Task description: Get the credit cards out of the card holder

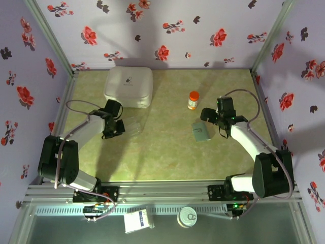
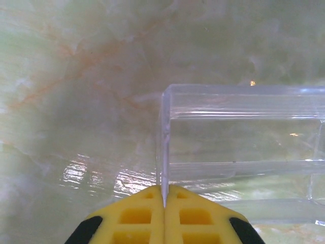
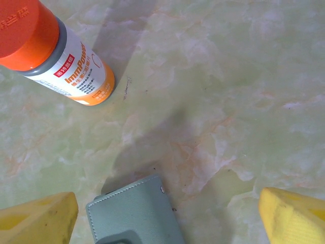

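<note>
My left gripper is pinching the clear box's side (image 2: 165,137) and the space (image 1: 170,109) beside the orange-capped bottle is open, so I should keep carrying the box until it rests there.
The card holder (image 1: 200,131) lies folded shut on the green marbled table, right of centre. Its grey-teal stitched corner (image 3: 134,213) sits low in the right wrist view. The credit cards are hidden from sight. My right gripper (image 1: 209,117) hangs open over the holder's far end, with its yellow fingers (image 3: 38,221) spread wide on either side of that corner. My left gripper (image 1: 119,127) is shut on the thin upright wall of a clear plastic box (image 2: 244,132), the yellow pads (image 2: 137,213) pinching the wall's edge.
An orange-capped bottle (image 1: 193,99) stands just beyond the holder, close to the right gripper, and leans into the right wrist view's upper left (image 3: 56,51). A white rounded box (image 1: 128,86) sits at the back left. The clear box (image 1: 135,124) rests in front of it.
</note>
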Controlling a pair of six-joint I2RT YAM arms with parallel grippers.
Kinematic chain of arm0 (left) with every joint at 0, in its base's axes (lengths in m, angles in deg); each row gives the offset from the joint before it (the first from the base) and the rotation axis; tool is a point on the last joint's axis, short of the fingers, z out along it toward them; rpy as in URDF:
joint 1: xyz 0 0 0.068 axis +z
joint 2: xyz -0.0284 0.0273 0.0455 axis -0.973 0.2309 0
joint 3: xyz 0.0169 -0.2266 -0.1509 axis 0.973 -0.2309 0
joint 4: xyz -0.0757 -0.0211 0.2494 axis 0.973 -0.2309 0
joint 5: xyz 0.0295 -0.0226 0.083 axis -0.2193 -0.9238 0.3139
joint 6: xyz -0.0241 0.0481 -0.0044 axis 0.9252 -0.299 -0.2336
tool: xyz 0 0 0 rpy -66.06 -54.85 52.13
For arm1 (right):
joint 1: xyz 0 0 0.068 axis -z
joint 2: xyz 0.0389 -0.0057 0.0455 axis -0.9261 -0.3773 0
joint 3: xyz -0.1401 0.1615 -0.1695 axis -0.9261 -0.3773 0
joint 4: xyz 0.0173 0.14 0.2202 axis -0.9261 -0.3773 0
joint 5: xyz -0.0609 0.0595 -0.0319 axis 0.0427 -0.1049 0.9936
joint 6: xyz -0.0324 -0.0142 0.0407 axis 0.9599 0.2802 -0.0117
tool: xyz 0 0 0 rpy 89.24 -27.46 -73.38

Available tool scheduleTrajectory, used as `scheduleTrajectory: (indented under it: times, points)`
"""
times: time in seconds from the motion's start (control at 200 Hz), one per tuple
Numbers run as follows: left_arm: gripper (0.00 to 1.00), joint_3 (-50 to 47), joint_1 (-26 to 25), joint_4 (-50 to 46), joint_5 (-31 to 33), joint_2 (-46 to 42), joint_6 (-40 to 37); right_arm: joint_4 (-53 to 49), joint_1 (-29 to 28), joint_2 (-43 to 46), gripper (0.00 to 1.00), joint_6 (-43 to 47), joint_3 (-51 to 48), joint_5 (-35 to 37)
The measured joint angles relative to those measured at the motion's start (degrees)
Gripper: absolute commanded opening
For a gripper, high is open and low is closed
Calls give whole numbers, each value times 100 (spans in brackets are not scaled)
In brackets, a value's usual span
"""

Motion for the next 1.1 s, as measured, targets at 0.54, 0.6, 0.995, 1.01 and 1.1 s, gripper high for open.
scheduleTrajectory:
  times: [0.54,0.6,0.995,1.01,1.1]
  points:
    - [0,2282,-1058,-442,146,1523,-92,-398,-11,26,90,-2,192,208]
    - [0,2570,-1169,-498,144,1722,-122,-503,-11,7,89,-44,238,271]
    - [0,4341,-1672,-817,144,2992,-291,-911,-11,-144,89,-271,396,407]
    - [0,4389,-1685,-826,144,3034,-293,-927,-11,-153,89,-280,404,409]
    - [0,4647,-1740,-883,140,3305,-295,-986,-11,-184,89,-299,431,404]
